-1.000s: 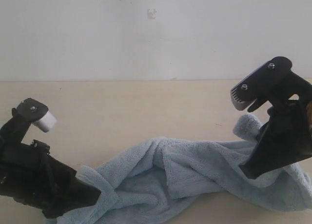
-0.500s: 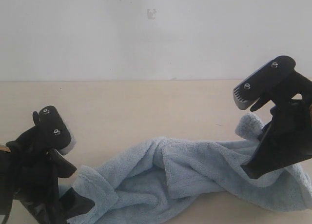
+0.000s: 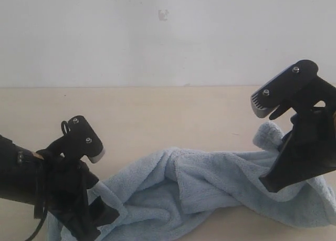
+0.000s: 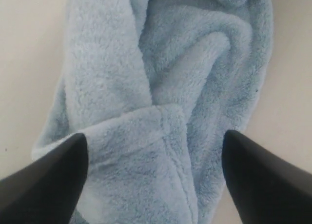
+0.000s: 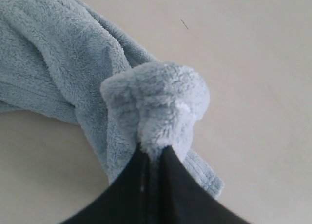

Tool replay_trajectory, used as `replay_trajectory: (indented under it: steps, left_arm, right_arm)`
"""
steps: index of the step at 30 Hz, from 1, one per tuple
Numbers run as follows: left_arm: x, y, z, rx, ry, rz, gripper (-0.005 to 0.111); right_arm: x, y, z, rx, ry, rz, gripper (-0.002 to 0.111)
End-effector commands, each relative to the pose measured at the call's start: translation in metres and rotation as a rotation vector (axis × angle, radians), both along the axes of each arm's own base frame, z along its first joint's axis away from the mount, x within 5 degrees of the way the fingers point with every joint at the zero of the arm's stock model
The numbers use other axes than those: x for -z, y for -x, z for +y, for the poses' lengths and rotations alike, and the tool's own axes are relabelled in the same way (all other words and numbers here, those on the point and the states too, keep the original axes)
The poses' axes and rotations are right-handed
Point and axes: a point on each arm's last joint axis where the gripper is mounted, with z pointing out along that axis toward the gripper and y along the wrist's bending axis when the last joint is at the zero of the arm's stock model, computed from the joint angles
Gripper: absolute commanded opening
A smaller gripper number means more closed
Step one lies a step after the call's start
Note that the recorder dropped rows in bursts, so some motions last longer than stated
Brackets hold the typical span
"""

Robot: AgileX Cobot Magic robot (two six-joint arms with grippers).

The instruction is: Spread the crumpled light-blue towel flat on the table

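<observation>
The towel is twisted, and my right gripper holds only its bunched corner [image 3: 269,135]. Next, my left gripper pinches the folded flap [image 3: 108,198] before both grippers lift the towel tight.
The pale-blue fluffy towel [image 3: 210,191] lies twisted in a long crumpled rope across the front of the beige table [image 3: 157,115]. My left gripper [image 3: 102,212] is open over the towel's left end [image 4: 146,151], its two dark fingers standing wide apart on either side of a folded flap. At the right, my right gripper [image 3: 270,180] is shut on a bunched corner of the towel [image 5: 156,107], which puffs out just past its fingertips. A hemmed edge [image 5: 204,175] shows beside those fingers. No white label is visible.
A plain white wall [image 3: 168,36] rises behind the table's far edge. Bare tabletop stretches behind the towel and between the two arms. The towel's lower folds reach the bottom of the exterior view.
My left arm has swung to the right and turned toward the towel's left end, now standing over it. The right gripper has stayed in place, holding its corner.
</observation>
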Motion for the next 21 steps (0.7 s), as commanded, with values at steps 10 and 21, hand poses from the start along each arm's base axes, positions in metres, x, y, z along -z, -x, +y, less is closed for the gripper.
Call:
replay_trajectory:
  steps: [10,21]
  left_arm:
    - [0.020,-0.006,-0.024,0.324,-0.217,-0.245,0.072]
    - [0.044,-0.010,-0.024,0.239,-0.225,-0.168,0.044]
  right_arm:
    - [-0.003,0.000,-0.001,0.002,-0.014,-0.014,0.000]
    - [-0.003,0.000,0.000,-0.001,-0.018,-0.018,0.000]
